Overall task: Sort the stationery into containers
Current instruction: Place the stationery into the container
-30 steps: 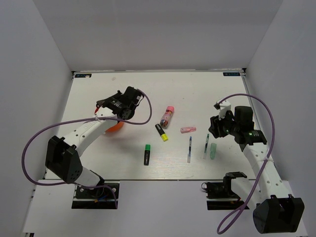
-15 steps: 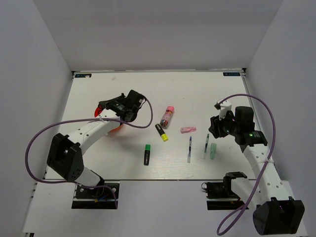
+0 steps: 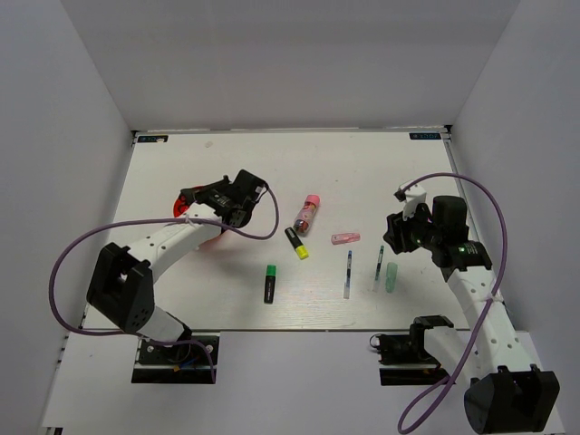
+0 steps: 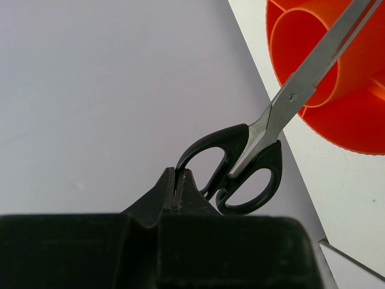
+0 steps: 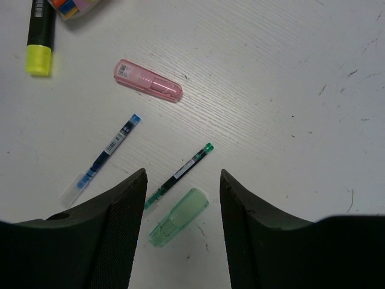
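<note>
My left gripper should keep lowering the scissors' handle loops until the blades are inside and then let go, because the scissors' blades [image 4: 328,55] are pointing into the red-orange organiser [image 4: 359,114].
My left gripper [image 4: 178,180] is shut on a handle loop of the black-handled scissors [image 4: 252,162]. Their blades point into the red-orange organiser [image 4: 355,114]. In the top view that gripper [image 3: 192,194] hovers over the organiser [image 3: 178,208], which the arm mostly hides. My right gripper [image 5: 182,173] is open and empty above the green pen [image 5: 180,171] and the pale-green cap [image 5: 178,218]. It also shows in the top view [image 3: 391,237]. The blue pen [image 5: 105,159], pink eraser [image 5: 148,80] and yellow-capped highlighter [image 5: 40,36] lie to the left.
The green-capped highlighter [image 3: 270,283] and the pink-capped jar [image 3: 307,214] lie mid-table. White walls enclose the table on three sides. A purple cable [image 3: 263,222] loops from the left wrist over the table.
My left wrist has moved slightly down with the scissors, and still covers most of the organiser. The right arm has barely moved.
</note>
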